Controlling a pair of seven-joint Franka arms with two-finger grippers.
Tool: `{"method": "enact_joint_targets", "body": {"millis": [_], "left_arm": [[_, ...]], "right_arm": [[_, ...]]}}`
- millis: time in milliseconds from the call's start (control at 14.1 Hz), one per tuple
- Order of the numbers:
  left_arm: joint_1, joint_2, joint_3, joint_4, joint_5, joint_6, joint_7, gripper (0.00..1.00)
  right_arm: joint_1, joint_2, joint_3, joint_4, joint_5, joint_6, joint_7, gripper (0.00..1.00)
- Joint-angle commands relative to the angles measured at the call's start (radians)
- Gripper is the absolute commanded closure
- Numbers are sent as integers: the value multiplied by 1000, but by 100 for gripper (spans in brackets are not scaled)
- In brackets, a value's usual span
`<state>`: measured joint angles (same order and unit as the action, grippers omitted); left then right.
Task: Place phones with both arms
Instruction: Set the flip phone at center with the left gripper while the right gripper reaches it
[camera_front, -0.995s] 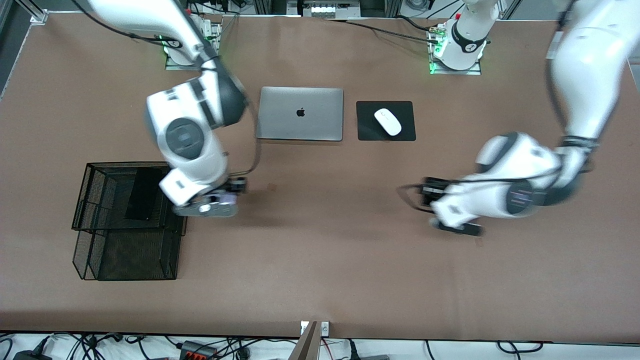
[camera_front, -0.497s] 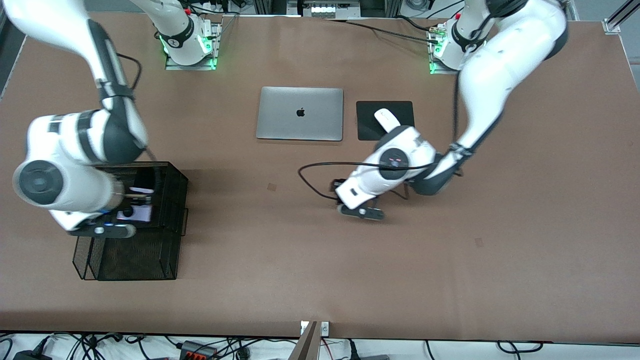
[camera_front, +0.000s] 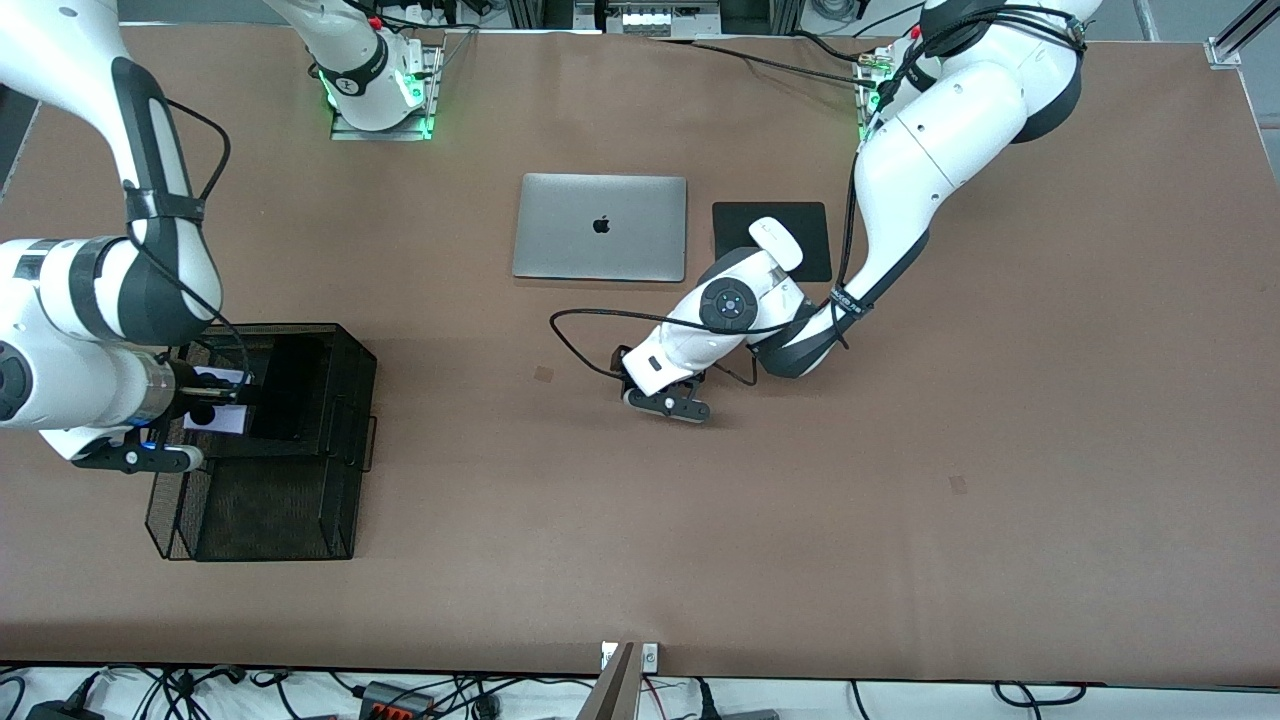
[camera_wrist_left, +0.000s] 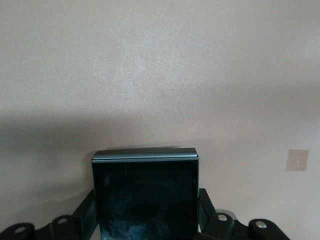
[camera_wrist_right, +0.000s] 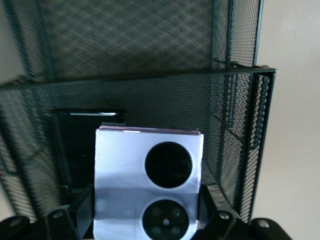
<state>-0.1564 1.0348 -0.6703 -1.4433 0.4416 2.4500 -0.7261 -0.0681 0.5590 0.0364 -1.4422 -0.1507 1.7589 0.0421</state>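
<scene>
I should have my left gripper leave the small black phone (camera_wrist_left: 146, 195), because that gripper is far from the tray (camera_front: 300, 390). My right gripper should get this phone after it places the lilac-white phone.
My right gripper (camera_front: 215, 403) (camera_wrist_right: 147, 200) is shut on the small lilac-white phone (camera_wrist_right: 125, 165) (camera_front: 222, 416), whose two round black lenses show. It hangs over the upper tier of the black mesh tray (camera_front: 350, 350) (camera_wrist_right: 150, 50). The long slim black phone (camera_front: 290, 390) (camera_wrist_right: 82, 145) lies in that tier. My left gripper (camera_front: 662, 396) (camera_wrist_left: 146, 197) hovers low over the bare middle of the table, its fingers (camera_wrist_left: 90, 212) against both sides of the small squarish black phone (camera_wrist_left: 145, 180). In the front view that phone is hidden under the hand.
The closed silver laptop (camera_front: 600, 228) lies near the arms' bases. Beside it is the white mouse (camera_front: 777, 240) on a black pad (camera_front: 740, 260), partly covered by the left arm. The tray's lower tier (camera_front: 260, 500) juts toward the front camera. A small tan mark (camera_front: 543, 374) is on the table.
The right gripper carried the lilac-white phone from beside the tray to over its upper tier. The left arm swung from its end of the table to the middle.
</scene>
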Motion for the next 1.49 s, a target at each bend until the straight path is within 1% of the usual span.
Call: {"method": "enact_joint_targets", "body": {"millis": [0, 142, 213, 284, 355, 426, 569, 711, 853, 924, 1066, 1137, 1279, 1350, 1421], "left_arm": [[-6, -15, 17, 14, 8, -11, 10, 0], [11, -44, 15, 7, 8, -38, 10, 0], [21, -73, 15, 7, 8, -89, 11, 0], [40, -108, 9, 12, 8, -165, 11, 0], [60, -140, 6, 14, 9, -242, 14, 0], [81, -178, 5, 14, 9, -329, 31, 0], [124, -245, 5, 21, 9, -492, 138, 0], [188, -315, 3, 21, 8, -598, 274, 0], [253, -396, 5, 23, 8, -701, 379, 0], [282, -430, 3, 23, 8, -735, 407, 0], [358, -502, 0, 24, -3, -756, 489, 0], [385, -531, 0, 24, -3, -766, 544, 0], [444, -567, -3, 53, -18, -816, 658, 0], [448, -596, 15, 79, -55, -841, 724, 0], [446, -619, 44, 84, -105, -856, 767, 0]], "right_arm": [[-51, 2, 19, -20, 2, 16, -79, 76], [-55, 5, 19, -27, 2, 24, -88, 73], [-58, 10, 19, -29, 2, 30, -88, 54], [-70, 18, 19, -29, 2, 39, -88, 7], [-71, 16, 20, -26, -1, 37, -100, 0], [-62, 7, 20, -15, -1, 30, -110, 0], [-44, -24, 33, 8, -1, 28, -107, 0], [5, -28, 62, 66, -1, 22, -102, 0], [75, -25, 66, 80, 3, 30, -100, 0], [102, -16, 71, 80, 17, 36, -96, 0], [157, 10, 95, 80, 104, 98, -94, 0], [209, 28, 96, 80, 124, 129, -87, 0], [307, 67, 96, 80, 128, 198, 0, 0], [351, 90, 96, 80, 126, 247, 65, 0], [402, 116, 92, 79, 119, 308, 164, 0]]}}
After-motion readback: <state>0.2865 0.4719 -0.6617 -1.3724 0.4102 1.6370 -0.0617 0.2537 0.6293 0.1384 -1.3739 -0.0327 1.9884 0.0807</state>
